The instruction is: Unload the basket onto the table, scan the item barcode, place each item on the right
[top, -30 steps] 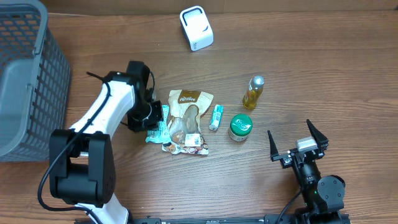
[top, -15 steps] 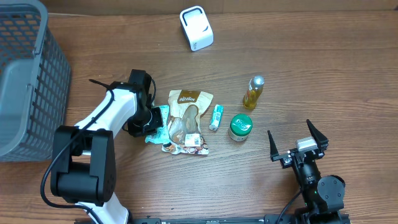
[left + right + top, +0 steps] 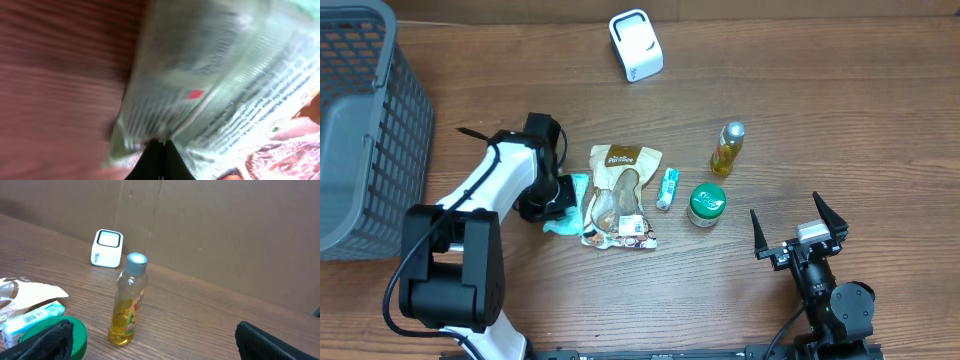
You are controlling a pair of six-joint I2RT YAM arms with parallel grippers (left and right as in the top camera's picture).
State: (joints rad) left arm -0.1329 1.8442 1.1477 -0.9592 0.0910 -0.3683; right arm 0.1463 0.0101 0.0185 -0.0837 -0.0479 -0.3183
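Note:
The shut fingers of my left gripper touch only the pale green packet's lower edge (image 3: 137, 154), so next I open them, rise and straddle the packet's body farther in.
My left gripper (image 3: 556, 203) is down on the table beside a brown snack pouch (image 3: 620, 192), shut on the edge of a pale green packet (image 3: 570, 205). In the left wrist view the packet (image 3: 210, 85) fills the frame, blurred, with the black fingertips (image 3: 156, 159) pressed together at its lower edge. A white barcode scanner (image 3: 636, 45) stands at the back of the table and also shows in the right wrist view (image 3: 106, 248). My right gripper (image 3: 799, 232) rests open near the front right, nothing between its fingers (image 3: 152, 330).
A grey mesh basket (image 3: 360, 130) stands at the far left. Right of the pouch lie a small tube (image 3: 667, 187), a green-lidded jar (image 3: 706, 204) and a yellow oil bottle (image 3: 727, 148). From the right wrist, bottle (image 3: 129, 300) and green lid (image 3: 75, 332) are close ahead.
My left gripper has slid slightly left and toward the front, pulling the green packet away from the pouch. The right arm has stayed still.

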